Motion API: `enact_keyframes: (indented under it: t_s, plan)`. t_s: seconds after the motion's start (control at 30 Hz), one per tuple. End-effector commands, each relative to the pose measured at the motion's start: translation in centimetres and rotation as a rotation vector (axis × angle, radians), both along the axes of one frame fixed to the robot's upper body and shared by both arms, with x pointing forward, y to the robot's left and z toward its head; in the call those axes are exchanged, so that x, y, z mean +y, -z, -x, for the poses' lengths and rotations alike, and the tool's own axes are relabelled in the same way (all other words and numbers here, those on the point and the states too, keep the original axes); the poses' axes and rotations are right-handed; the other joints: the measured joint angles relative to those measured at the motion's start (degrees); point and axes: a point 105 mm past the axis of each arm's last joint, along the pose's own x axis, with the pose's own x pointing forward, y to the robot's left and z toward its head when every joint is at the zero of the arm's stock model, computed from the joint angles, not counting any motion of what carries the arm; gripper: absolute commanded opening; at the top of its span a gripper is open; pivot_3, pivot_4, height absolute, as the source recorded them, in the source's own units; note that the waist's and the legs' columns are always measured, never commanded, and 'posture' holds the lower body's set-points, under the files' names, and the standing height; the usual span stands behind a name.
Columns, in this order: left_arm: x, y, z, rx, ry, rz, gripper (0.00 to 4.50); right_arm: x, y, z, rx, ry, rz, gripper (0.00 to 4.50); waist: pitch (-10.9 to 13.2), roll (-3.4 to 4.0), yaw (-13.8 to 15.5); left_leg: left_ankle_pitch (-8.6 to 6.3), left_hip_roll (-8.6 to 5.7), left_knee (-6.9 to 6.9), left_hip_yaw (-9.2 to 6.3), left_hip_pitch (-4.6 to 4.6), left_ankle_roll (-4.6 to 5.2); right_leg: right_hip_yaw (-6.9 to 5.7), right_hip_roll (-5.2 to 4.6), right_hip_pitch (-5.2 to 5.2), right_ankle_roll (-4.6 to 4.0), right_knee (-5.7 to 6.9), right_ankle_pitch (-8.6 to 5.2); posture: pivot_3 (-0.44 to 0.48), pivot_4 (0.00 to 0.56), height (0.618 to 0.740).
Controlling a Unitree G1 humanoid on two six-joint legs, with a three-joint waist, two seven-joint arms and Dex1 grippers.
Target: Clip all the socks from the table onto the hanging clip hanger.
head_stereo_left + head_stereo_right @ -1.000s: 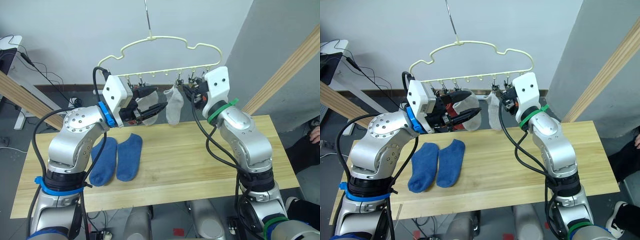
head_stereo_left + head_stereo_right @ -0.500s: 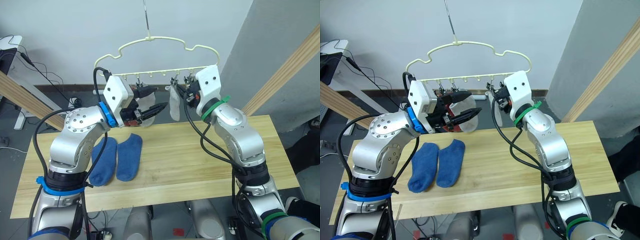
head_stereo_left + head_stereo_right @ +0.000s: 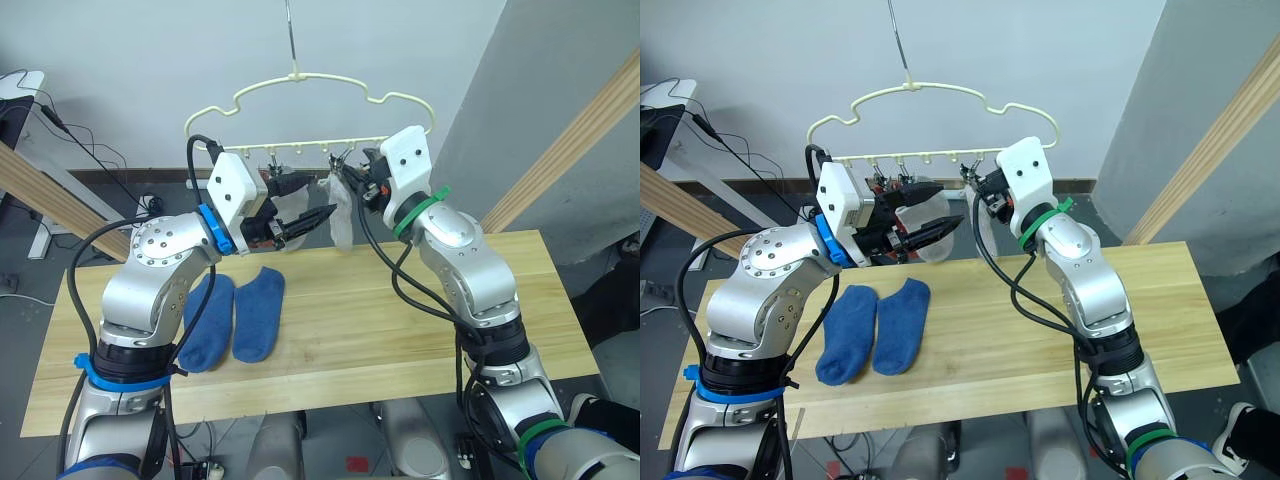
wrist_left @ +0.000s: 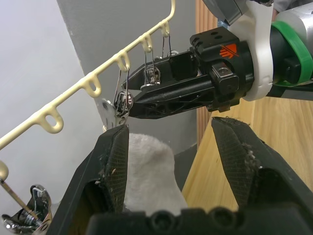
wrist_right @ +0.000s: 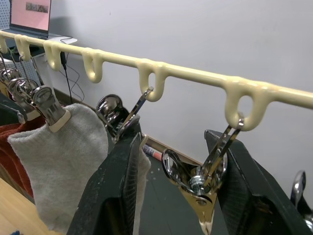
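Observation:
The blue sock nearer the table's middle [image 3: 259,315] will come away alone when the robot lifts it, because a clear dividing line [image 3: 234,318] runs between the blue socks.
The pale yellow clip hanger [image 3: 300,80] hangs above the table [image 3: 400,330]. One light grey sock [image 3: 342,218] hangs from a clip. Another grey sock [image 4: 146,166] hangs from the clip beside it, beyond the fingers of my left gripper [image 3: 318,197], which is open. A rust red sock [image 5: 14,132] hangs further along the bar. My right gripper [image 5: 173,134] is open at the bar, with a metal clip [image 5: 195,181] between its fingers. Two blue socks [image 3: 209,322] [image 3: 260,312] lie side by side on the table's left part.
Slanted wooden poles [image 3: 590,130] [image 3: 40,190] stand at the right and left behind the table. A desk with cables [image 3: 25,95] is at the far left. The table's right half is bare wood.
My left gripper has not moved and is still open near the grey sock, which stays clipped. My right gripper has moved left along the bar, and the hanger has swung left with it.

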Motion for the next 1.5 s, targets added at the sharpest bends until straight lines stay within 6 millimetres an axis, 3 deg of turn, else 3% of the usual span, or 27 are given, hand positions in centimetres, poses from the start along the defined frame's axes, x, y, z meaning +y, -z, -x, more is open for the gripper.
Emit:
enact_keyframes:
  t_s: [0.03,0.2,0.47,0.77,0.87,1.07,1.23,1.5]
  plan:
    - [-0.4,-0.4,0.5,-0.033,0.021,-0.003,2.95,0.3,-1.3,0.5,-0.058,-0.013,-0.016,2.18,0.00,0.00,0.00,0.00,0.00,0.00,0.00,0.00,0.00,0.00,0.00,0.00,0.00,0.00,0.00,-0.152,0.307,0.740]
    - [-0.5,-0.4,0.6,-0.032,0.022,-0.002,2.95,0.3,-1.3,0.5,-0.057,-0.009,-0.022,2.18,0.00,0.00,0.00,0.00,0.00,0.00,0.00,0.00,0.00,0.00,0.00,0.00,0.00,0.00,0.00,-0.152,0.308,0.740]
    - [-0.5,-0.2,0.6,-0.035,0.010,0.005,2.95,-0.1,-1.6,0.3,-0.061,0.015,-0.042,0.16,0.00,0.00,0.00,0.00,0.00,0.00,0.00,0.00,0.00,0.00,0.00,0.00,0.00,0.01,0.00,-0.152,0.309,0.740]
    - [0.3,1.2,0.3,-0.008,-0.097,0.026,2.95,-0.3,-1.9,0.2,-0.063,0.017,-0.055,0.12,0.00,0.00,-0.02,0.00,0.00,0.00,0.01,0.01,0.00,0.01,0.00,0.00,0.00,0.01,0.00,-0.151,0.311,0.740]
    - [1.4,3.2,-0.4,0.009,-0.208,-0.009,3.12,-0.3,-2.0,0.2,-0.061,0.013,-0.064,0.12,0.00,0.00,-0.08,0.00,0.01,0.00,0.02,0.02,0.00,0.02,0.00,0.00,0.00,0.01,0.00,-0.151,0.313,0.740]
    - [4.0,8.2,-0.4,0.115,-0.450,-0.009,4.50,-0.2,-2.0,0.3,-0.060,0.001,-0.064,0.12,0.00,0.00,0.01,0.00,0.01,0.00,0.03,0.02,0.00,0.03,-0.04,-0.01,0.00,0.01,0.00,-0.153,0.315,0.740]
    - [7.3,13.4,-0.2,0.281,-0.720,0.048,4.50,-0.2,-1.9,0.3,-0.055,0.000,-0.061,0.12,0.00,0.00,0.05,0.00,0.01,0.00,0.02,0.02,0.01,0.02,-0.11,-0.01,0.00,0.02,0.00,-0.152,0.317,0.740]
    - [8.8,18.7,-0.3,0.446,-0.801,0.085,4.50,0.0,-1.7,0.4,-0.045,-0.017,-0.051,0.12,0.00,0.00,0.05,0.00,-0.03,0.01,0.03,0.04,0.01,-0.01,-0.11,0.01,0.00,0.06,0.01,-0.159,0.321,0.740]
